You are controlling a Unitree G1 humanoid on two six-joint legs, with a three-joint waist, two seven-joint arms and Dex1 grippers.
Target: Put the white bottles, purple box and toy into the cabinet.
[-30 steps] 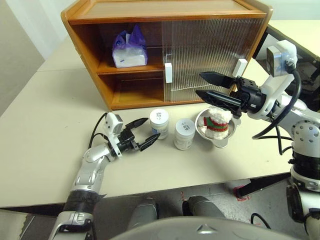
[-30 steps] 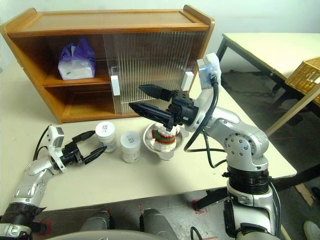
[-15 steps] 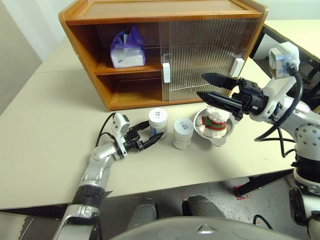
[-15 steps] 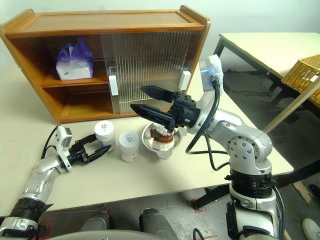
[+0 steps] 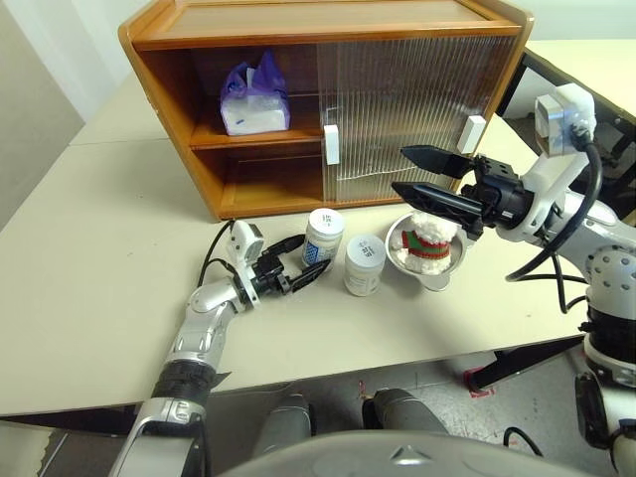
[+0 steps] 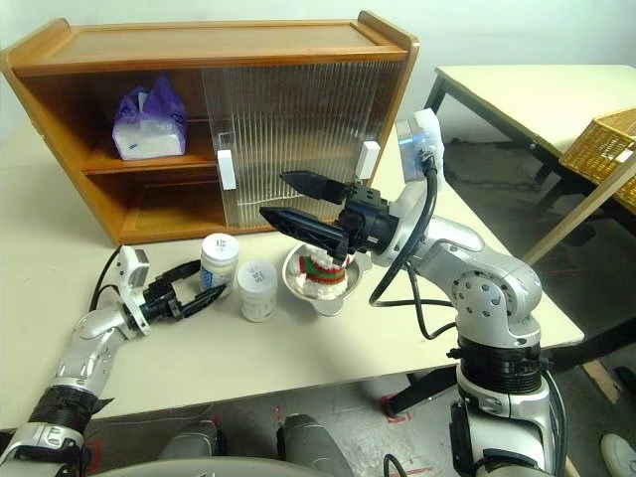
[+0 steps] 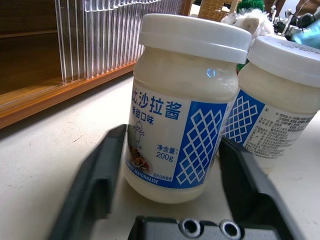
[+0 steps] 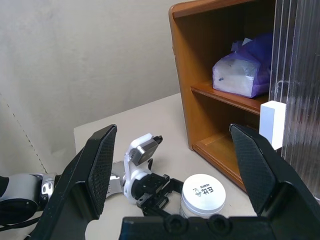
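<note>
I can see only an even, plain tone (image 5: 442, 99) through the ribbed sliding doors (image 5: 402, 124), so the shelves behind them should be empty when I slide the doors aside.
Two white bottles stand on the table in front of the cabinet (image 5: 328, 30). My left gripper (image 5: 301, 261) lies level and closed on the left white bottle (image 5: 323, 237), which sits deep between its fingers (image 7: 100, 175), gripped by its lower half. That bottle leans slightly. The other white bottle (image 5: 365, 263) stands just to its right. The toy (image 5: 429, 240) sits in a metal bowl (image 5: 398, 248). Above it hovers my right gripper (image 5: 399, 169), open and empty, pointing left. The purple box (image 5: 255, 99) rests on the cabinet's upper shelf, in the open left half.
Ribbed sliding doors (image 5: 407, 109) with white handles cover the cabinet's right half. The lower left shelf (image 5: 268, 184) is bare. The table's front edge runs close below my left arm. A wicker basket (image 6: 606, 139) sits on another table at the right.
My left gripper has slid forward and right, its fingers now closer together and around the left white bottle, which has shifted slightly to the right. The right arm has held still.
</note>
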